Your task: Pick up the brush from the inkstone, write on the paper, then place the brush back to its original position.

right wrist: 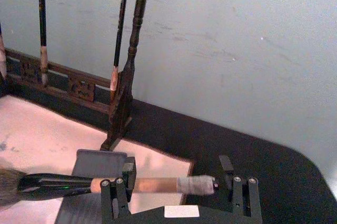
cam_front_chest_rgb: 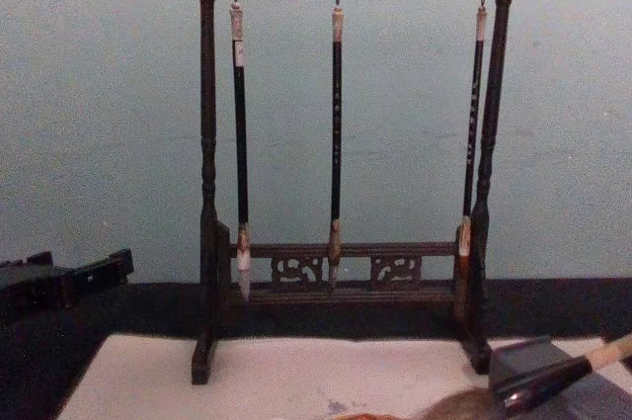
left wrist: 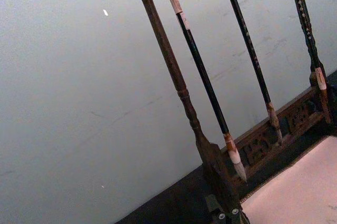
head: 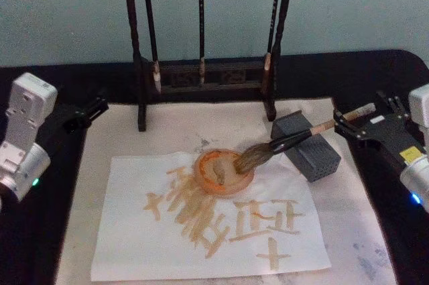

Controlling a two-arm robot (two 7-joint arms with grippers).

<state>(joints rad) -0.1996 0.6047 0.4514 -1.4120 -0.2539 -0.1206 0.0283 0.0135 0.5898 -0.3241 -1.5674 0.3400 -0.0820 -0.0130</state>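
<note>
My gripper will find a hidden loop on the brush's whitish end [right wrist: 197, 184] when I lift it, because the hanging brushes have dark loops at their tops.
The brush [head: 295, 139] lies tilted across the dark grey block [head: 320, 159], and its bushy head hangs over an orange dish [head: 216, 179]. My right gripper [head: 367, 119] stands open at the handle's whitish end, not closed on it. In the right wrist view that end [right wrist: 196, 184] lies between the two fingers [right wrist: 117, 188], to the right of the block. The white paper [head: 127, 245] carries tan brush strokes and lies on an off-white mat [head: 174, 131]. My left gripper [head: 86, 113] is parked open at the mat's left edge. In the chest view the brush [cam_front_chest_rgb: 553, 373] rests on the block [cam_front_chest_rgb: 583, 395].
A dark carved wooden rack [head: 204, 74] with three thin hanging brushes [cam_front_chest_rgb: 336, 143] stands at the back of the mat, just behind the block. A black tablecloth [head: 375, 70] surrounds the mat. A pale wall rises behind.
</note>
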